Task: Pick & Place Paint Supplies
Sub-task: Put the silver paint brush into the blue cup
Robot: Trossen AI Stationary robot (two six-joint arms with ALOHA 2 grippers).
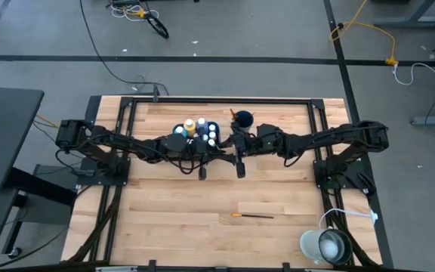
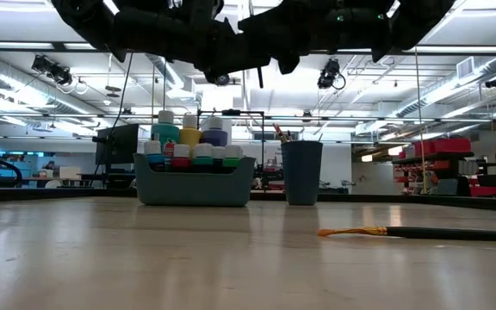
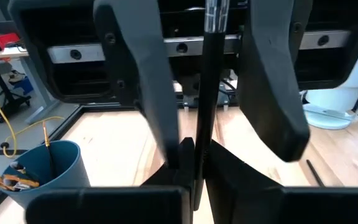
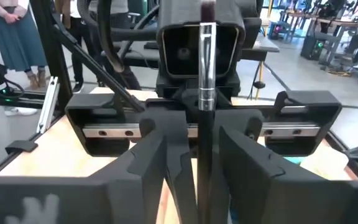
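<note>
The dark blue cup (image 1: 242, 119) is on my right gripper's side. My right gripper should grab the paintbrush's handle (image 4: 204, 137) first, and then my left gripper should open and move away.
High over the table's middle, a paintbrush (image 3: 205, 93) with a dark handle and a silver ferrule (image 4: 205, 68) stands upright, bristles up. My left gripper (image 3: 194, 163) is shut on it, coming from the table's left. My right gripper (image 4: 201, 149) faces it from the right, open. Its fingers (image 3: 148, 81) stand on either side of the handle without touching it. The brush's lower end (image 2: 259, 77) hangs below both arms. The teal tray (image 1: 181, 133) holds white-capped paint bottles (image 2: 195, 151). The dark blue cup (image 1: 244, 119) holds several brushes (image 3: 17, 180). My left gripper pinches the brush's dark handle (image 3: 201, 134), below the ferrule, between its two fingers. The fingers lie level and cross the handle, coming from the table's left. The brush stands upright, lifted clear of the table.
Another brush (image 1: 251, 216) with an orange tip (image 2: 351, 232) lies flat on the wood toward the near edge. A white round lamp (image 1: 327, 245) sits at the near right corner. A black frame (image 1: 217, 102) borders the tabletop. A person (image 4: 11, 37) stands beyond the table.
</note>
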